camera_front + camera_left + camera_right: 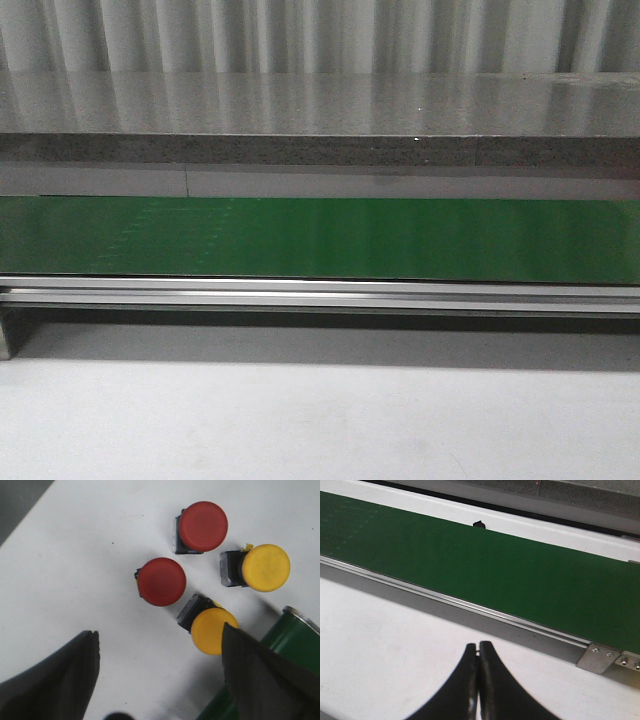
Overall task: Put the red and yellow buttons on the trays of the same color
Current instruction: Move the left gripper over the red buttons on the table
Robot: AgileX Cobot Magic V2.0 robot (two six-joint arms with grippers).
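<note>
A red button (161, 581) will move along with the green belt when I put it there, because the belt goes around a roller end (300, 616).
In the left wrist view, two red buttons (161, 581) (202, 526) and two yellow buttons (214, 630) (265, 567) lie close together on the white table. My left gripper (159, 632) hangs open above them with bare table between its fingers; one fingertip (235, 640) overlaps the nearer yellow button's edge. In the right wrist view my right gripper (479, 646) is shut on nothing over white table beside the green belt (510, 570). No trays show in any view. Neither gripper appears in the front view.
The green conveyor belt (320, 240) with its aluminium rail (320, 292) runs across the front view, a grey ledge (320, 150) behind it. The belt's roller end (300, 630) lies right beside the yellow buttons.
</note>
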